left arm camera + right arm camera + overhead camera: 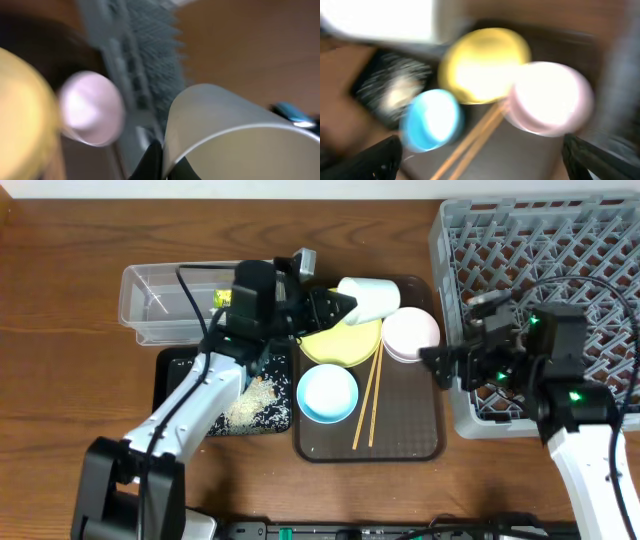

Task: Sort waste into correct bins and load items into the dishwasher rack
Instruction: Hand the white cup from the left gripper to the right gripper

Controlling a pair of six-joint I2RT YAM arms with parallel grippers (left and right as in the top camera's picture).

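Observation:
My left gripper is holding the small white cup by its rim, and my right gripper is open and empty beside the grey rack. My right gripper should therefore take the cup's loose end first.
My left gripper is shut on the rim of the small white cup, lying on its side over the yellow plate; the cup fills the lower right of the left wrist view. The pink-white bowl, light blue bowl and two chopsticks lie on the brown tray. My right gripper is open and empty at the tray's right edge, beside the pink bowl. Rice scraps lie in the black tray. A green wrapper sits in the clear tub. The grey rack stands right.
The right arm's body lies over the rack's front right part. The left arm crosses the black tray and the clear tub. The wooden table shows bare at far left.

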